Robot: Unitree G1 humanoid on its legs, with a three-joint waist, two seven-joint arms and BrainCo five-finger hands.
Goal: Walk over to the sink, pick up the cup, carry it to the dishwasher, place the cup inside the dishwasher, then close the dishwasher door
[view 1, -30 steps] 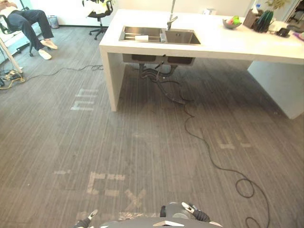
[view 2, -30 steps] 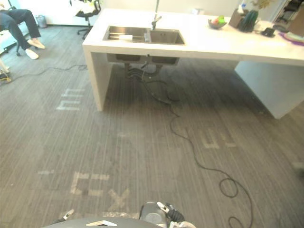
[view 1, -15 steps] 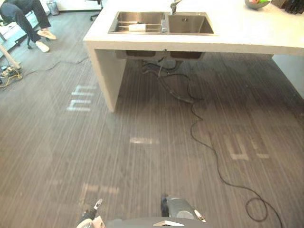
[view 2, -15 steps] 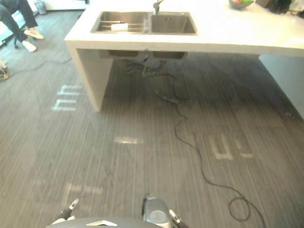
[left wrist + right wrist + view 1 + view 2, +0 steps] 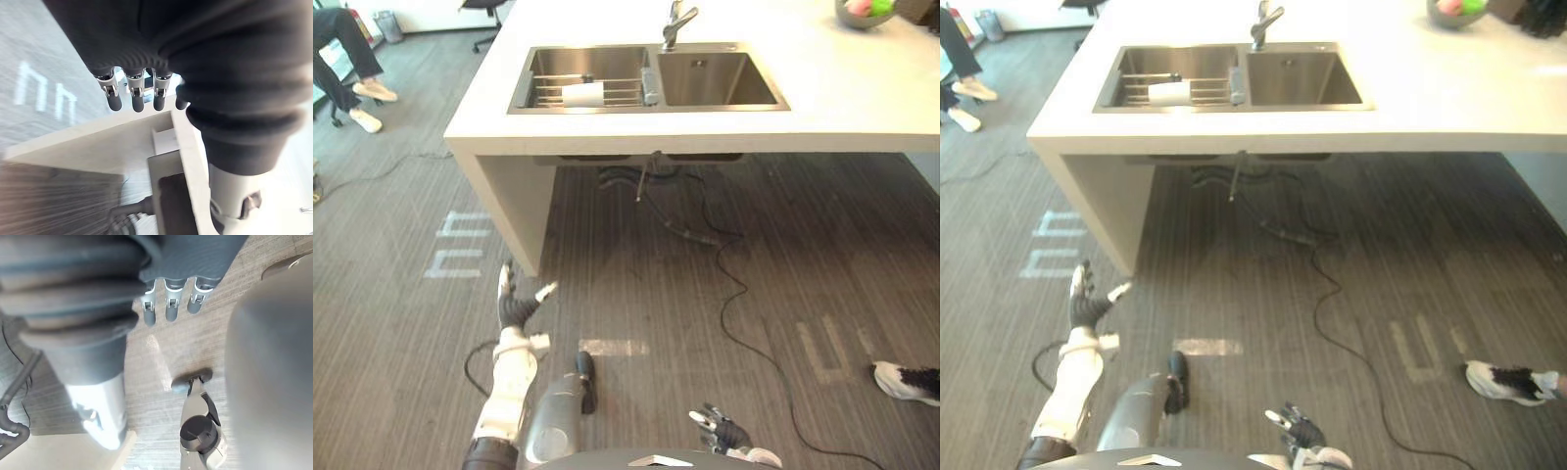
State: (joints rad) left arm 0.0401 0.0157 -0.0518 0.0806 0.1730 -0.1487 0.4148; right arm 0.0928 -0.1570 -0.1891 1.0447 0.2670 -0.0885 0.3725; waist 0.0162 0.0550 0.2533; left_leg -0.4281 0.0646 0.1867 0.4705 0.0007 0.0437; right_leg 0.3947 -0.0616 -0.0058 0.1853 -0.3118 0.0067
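Note:
The white cup (image 5: 583,94) is lying on its side across the wire rack (image 5: 623,93), so I expect it to be empty when I pick it up.
A white cup (image 5: 582,94) lies on its side on the wire rack in the left basin of a steel double sink (image 5: 720,80). The sink is set in a white counter (image 5: 822,117), with a faucet (image 5: 675,24) behind the divider. My left hand (image 5: 516,305) is raised over the floor, open with fingers spread, just short of the counter's left support panel (image 5: 509,196). Its straight fingers (image 5: 132,95) show in the left wrist view. My right hand (image 5: 724,431) hangs low near my body, fingers (image 5: 166,308) relaxed and empty. Both hands are far from the cup.
A black cable (image 5: 734,284) runs from under the sink across the carpet to the right. A person's shoe (image 5: 906,380) stands on the floor at the right. Another person sits at the far left (image 5: 352,69). A bowl of fruit (image 5: 862,10) is on the counter's far right.
The camera has moved closer to the counter, so the sink looks larger. My left arm has swung up and forward into view. A shoe has appeared at the right.

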